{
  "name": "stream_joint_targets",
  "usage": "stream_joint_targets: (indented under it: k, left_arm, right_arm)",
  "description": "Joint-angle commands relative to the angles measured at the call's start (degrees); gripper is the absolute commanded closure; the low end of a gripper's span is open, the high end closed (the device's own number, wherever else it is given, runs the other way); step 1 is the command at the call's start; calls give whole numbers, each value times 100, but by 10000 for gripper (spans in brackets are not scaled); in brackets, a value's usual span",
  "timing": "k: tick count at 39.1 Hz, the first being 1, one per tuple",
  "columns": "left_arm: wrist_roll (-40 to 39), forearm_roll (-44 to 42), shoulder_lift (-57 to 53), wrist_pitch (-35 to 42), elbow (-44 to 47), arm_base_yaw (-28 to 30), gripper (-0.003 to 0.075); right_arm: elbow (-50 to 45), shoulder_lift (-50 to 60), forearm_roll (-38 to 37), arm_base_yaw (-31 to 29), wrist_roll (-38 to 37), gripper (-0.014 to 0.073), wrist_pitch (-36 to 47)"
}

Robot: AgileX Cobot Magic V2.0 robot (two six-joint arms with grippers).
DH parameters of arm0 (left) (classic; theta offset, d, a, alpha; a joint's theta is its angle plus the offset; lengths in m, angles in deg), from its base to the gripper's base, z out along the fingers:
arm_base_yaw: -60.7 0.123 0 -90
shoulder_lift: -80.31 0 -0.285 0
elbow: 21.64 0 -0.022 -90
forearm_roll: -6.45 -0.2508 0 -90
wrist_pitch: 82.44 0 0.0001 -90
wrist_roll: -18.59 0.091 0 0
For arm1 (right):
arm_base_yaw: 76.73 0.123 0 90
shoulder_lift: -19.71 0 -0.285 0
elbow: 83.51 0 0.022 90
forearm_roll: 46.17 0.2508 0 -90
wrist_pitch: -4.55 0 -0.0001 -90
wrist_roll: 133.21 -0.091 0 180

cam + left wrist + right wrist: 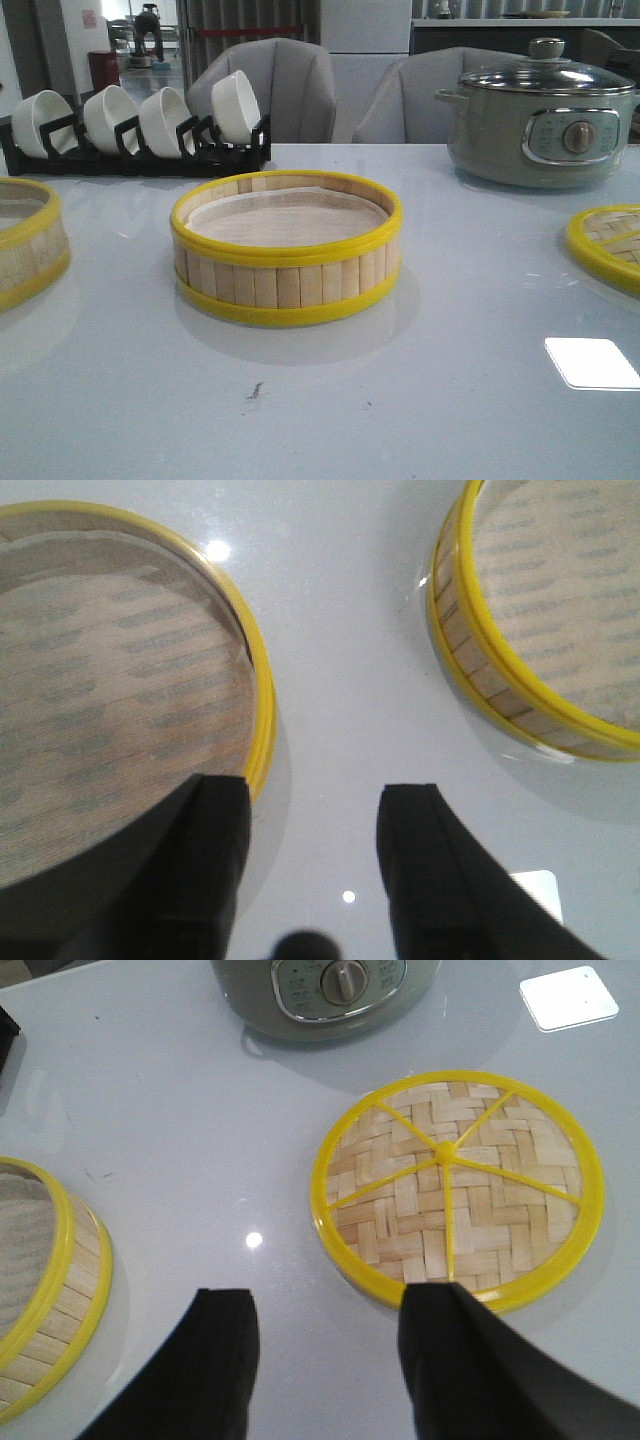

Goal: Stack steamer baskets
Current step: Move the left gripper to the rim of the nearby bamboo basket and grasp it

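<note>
Straight sides and matching yellow rims point(286, 256) show, so the steamer basket point(32, 252) under my left gripper will rest rim on rim when I stack it.
Two steamer baskets stand apart on the white table. One steamer basket point(285, 285) is in the middle, the other steamer basket point(30, 255) is cut off by the left edge. In the left wrist view my left gripper point(315, 790) is open and empty above the left basket's point(262, 680) rim. One finger overlaps that rim and the other is over bare table. The middle basket point(480, 670) lies farther off. My right gripper point(330, 1295) is open and empty over the table, between the middle basket point(75, 1300) and the lid. Neither gripper shows in the front view.
The flat woven lid point(455, 1190) with a yellow rim lies at the table's right point(605, 245). A grey-green electric pot point(545, 125) stands at the back right. A black rack of white bowls point(135, 125) stands at the back left. Chairs are behind the table.
</note>
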Motion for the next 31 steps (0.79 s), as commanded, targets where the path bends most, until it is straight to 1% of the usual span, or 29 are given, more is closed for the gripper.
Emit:
stream_joint_targets:
  k: [1, 11, 19, 31]
  left_arm:
    - [20, 416, 207, 629, -200, -34, 295]
    - [20, 450, 1094, 937, -366, -34, 296]
    - [20, 395, 1691, 1353, -623, -34, 296]
    - [-30, 384, 2383, 1317, -957, -34, 296]
  right_arm:
    - [220, -10, -60, 16, 38, 161, 456]
    - [220, -21, -60, 16, 38, 161, 450]
    - [220, -21, -60, 16, 38, 161, 450]
    - [220, -21, -60, 16, 38, 161, 450]
